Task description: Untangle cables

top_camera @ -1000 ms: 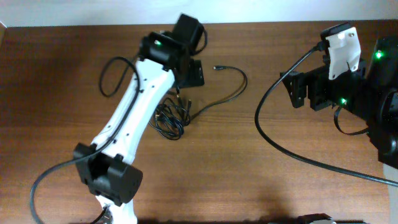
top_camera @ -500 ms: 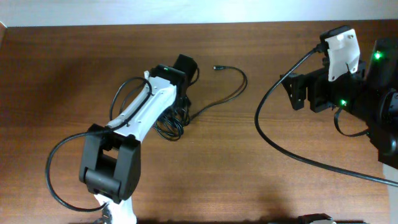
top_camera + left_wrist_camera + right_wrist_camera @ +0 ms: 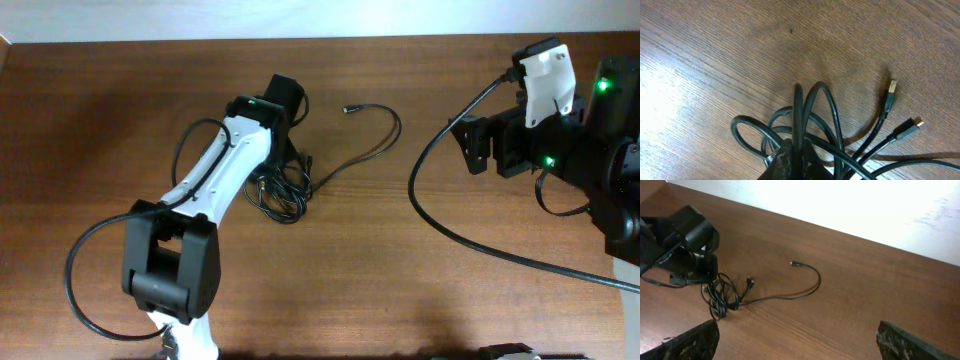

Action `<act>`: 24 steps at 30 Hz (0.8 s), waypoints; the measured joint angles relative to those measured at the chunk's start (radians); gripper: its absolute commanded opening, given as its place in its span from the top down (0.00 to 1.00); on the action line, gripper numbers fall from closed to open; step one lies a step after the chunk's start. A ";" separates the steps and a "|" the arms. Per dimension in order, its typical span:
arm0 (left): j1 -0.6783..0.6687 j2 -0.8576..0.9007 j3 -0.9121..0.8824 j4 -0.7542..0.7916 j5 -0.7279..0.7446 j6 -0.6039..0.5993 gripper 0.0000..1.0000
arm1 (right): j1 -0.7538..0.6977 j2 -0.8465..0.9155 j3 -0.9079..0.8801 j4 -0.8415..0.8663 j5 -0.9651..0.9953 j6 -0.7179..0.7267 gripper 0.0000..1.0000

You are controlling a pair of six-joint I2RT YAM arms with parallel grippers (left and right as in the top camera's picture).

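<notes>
I should lift the bundle (image 3: 285, 196) and pull a loop away with my right gripper, because loops of cable (image 3: 785, 111) are crowded around the strand of cable in my left gripper.
The cables (image 3: 282, 192) lie as a tangled bundle of thin black cords at the table's middle left. One long cord (image 3: 375, 150) arcs right to a small plug (image 3: 350, 108). My left gripper (image 3: 287, 160) is down at the bundle's upper edge. In the left wrist view the left gripper (image 3: 797, 161) is shut on one upright strand, with loops (image 3: 812, 107) spread around it and two metal plug ends (image 3: 891, 86) lying to the right. My right gripper (image 3: 800, 345) is open and empty, far to the right of the bundle (image 3: 720, 297). In the overhead view the right gripper (image 3: 470, 145) is near the right edge.
A thick black robot cable (image 3: 450, 235) curves across the table's right half from the right arm (image 3: 560, 130). The left arm's own thick cable (image 3: 85, 270) loops at the lower left. The table's back edge meets a white wall (image 3: 865, 210).
The left arm drew back from beyond the tangle and came down onto it. Its jaws, open before, have shut on a strand. The bundle has shifted slightly.
</notes>
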 measured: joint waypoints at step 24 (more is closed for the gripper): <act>0.017 -0.444 0.429 0.117 0.562 0.482 1.00 | 0.402 0.141 0.000 0.156 -0.330 -0.245 0.12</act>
